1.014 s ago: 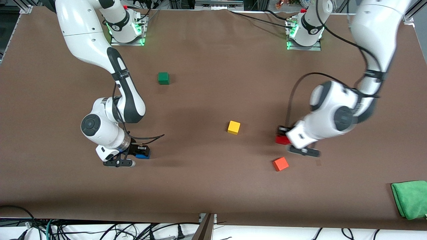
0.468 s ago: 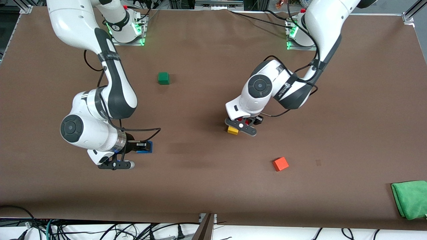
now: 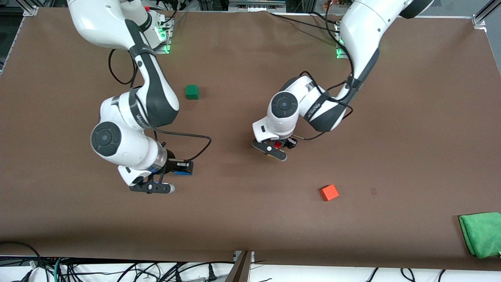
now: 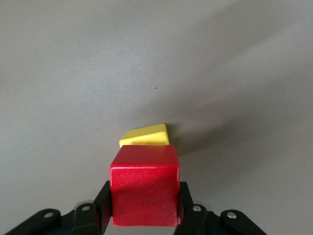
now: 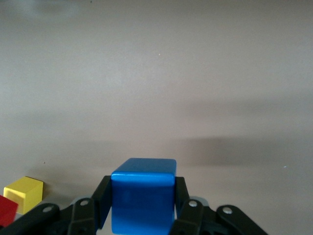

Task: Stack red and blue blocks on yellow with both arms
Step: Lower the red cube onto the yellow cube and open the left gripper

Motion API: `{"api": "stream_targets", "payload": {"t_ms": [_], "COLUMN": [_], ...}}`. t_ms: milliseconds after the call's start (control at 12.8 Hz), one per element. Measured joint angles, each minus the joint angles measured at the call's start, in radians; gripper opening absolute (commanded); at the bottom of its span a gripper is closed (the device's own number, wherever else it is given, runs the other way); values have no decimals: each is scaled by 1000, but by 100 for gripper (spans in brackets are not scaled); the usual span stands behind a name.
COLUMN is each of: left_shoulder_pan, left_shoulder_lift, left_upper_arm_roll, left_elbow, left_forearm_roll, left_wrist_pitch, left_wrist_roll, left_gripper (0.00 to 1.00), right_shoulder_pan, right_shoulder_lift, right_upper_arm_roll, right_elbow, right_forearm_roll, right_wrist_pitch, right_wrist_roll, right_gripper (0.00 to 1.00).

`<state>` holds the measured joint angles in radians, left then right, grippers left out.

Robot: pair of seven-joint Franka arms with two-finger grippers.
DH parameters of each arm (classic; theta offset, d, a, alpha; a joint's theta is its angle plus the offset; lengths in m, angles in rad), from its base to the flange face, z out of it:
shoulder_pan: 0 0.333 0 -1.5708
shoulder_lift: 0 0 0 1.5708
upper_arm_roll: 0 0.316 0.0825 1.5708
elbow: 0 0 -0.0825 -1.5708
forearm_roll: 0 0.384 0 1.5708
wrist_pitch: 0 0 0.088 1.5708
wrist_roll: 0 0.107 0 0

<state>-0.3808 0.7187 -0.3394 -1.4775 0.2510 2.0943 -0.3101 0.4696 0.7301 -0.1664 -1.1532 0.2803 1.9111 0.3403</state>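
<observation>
My right gripper should hold the blue block [image 3: 183, 173] off to the side until the space over the yellow cube is clear, because my left gripper and the red block [image 3: 277, 145] fill that space.
My left gripper [image 3: 278, 145] is shut on the red block [image 3: 278, 144] and holds it in the air over the yellow cube. In the left wrist view the red block [image 4: 144, 188] sits between the black fingers [image 4: 102, 208], and the yellow cube [image 4: 145, 137] shows on the table just past it, lower down. The front view hides the yellow cube under the left hand. My right gripper [image 3: 182, 168] is shut on the blue block [image 3: 183, 171], raised over the table toward the right arm's end. The right wrist view shows the blue block [image 5: 143, 200], the yellow cube [image 5: 23, 194] and a red corner [image 5: 7, 209].
A dark green cube [image 3: 191, 92] lies farther from the front camera, between the arms. An orange cube [image 3: 329, 192] lies nearer to the camera than the left gripper. A green cloth [image 3: 482, 234] lies at the table's near corner at the left arm's end.
The left arm has carried the red block from beside the orange cube to over the yellow cube. The right arm has lifted the blue block and shifted it toward the table's middle.
</observation>
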Motion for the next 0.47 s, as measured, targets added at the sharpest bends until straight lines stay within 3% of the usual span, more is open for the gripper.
{"api": "stream_targets", "payload": {"t_ms": [468], "left_shoulder_pan": [-12], "left_shoulder_lift": [10], "left_upper_arm_roll": [14], "left_elbow": [8], "left_forearm_roll": [19], "left_wrist_pitch": [0], "left_wrist_roll": [-20], "left_gripper": [1], "right_shoulder_pan": [0], "right_shoulder_lift": [2], "right_upper_arm_roll": [-7], "right_elbow": [0], "right_forearm_roll": [-1], "right_wrist_pitch": [0], "right_wrist_roll": [3], "right_gripper": [28]}}
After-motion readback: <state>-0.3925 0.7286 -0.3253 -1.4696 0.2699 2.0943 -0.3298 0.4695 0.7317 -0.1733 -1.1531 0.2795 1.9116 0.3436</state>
